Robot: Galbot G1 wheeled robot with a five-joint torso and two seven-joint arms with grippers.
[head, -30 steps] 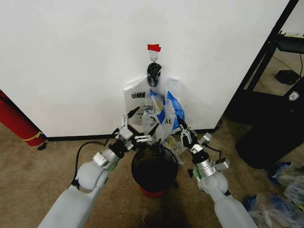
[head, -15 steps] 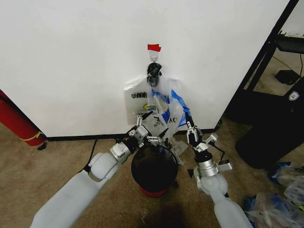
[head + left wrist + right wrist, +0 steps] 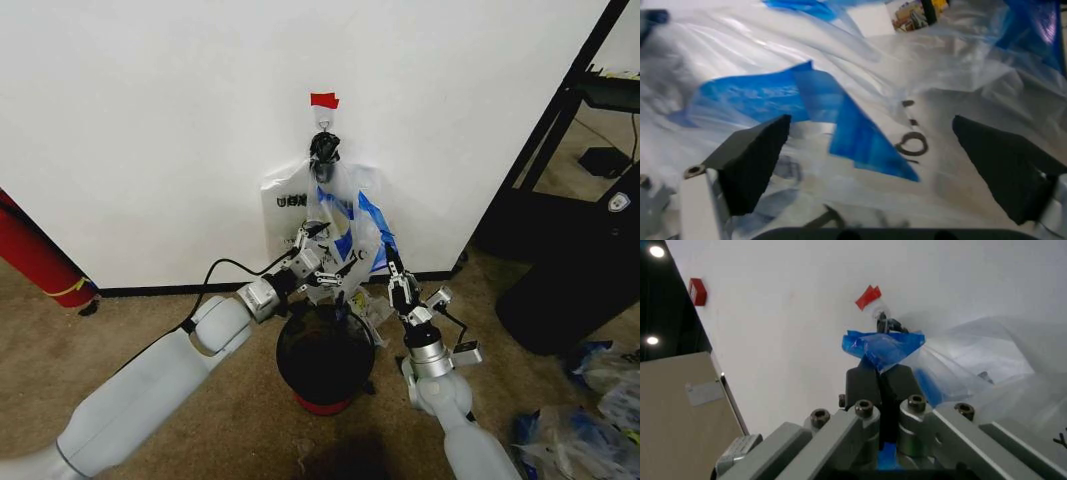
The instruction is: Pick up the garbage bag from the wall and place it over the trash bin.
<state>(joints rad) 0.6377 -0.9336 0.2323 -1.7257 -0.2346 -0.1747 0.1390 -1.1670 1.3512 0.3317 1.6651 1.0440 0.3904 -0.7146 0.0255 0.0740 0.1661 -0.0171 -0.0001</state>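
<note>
I expect the second printed bag (image 3: pixel 284 209) to stay on the hook when I pull the garbage bag away, because the second bag hangs flat behind the crumpled film (image 3: pixel 341 212).
The garbage bag (image 3: pixel 345 215), clear plastic with blue patches, hangs from a hook on the white wall. Right below it stands the trash bin (image 3: pixel 325 358), black with a red bottom. My left gripper (image 3: pixel 335 256) is open against the bag's lower front; in the left wrist view its black pads (image 3: pixel 753 157) stand wide apart around the film and a blue patch (image 3: pixel 847 130), with the gripper's own black body edge (image 3: pixel 873 234) just beneath. My right gripper (image 3: pixel 393 274) is shut on the bag's blue handle (image 3: pixel 881 346) at the bag's right side, its gripper tips (image 3: pixel 881 376) pinching the crumpled blue plastic.
A second printed bag (image 3: pixel 288 205) hangs behind on the same hook, under red tape (image 3: pixel 323 100). A long red cylinder (image 3: pixel 35 255) leans at the left. A big black cylinder (image 3: pixel 580 285) and a black rack (image 3: pixel 560 130) stand at the right, with loose plastic bags (image 3: pixel 600 410) on the carpet.
My left arm has reached forward toward the wall, bringing its open gripper down and to the right, up close to the bag. The right gripper has kept its hold and barely shifted.
</note>
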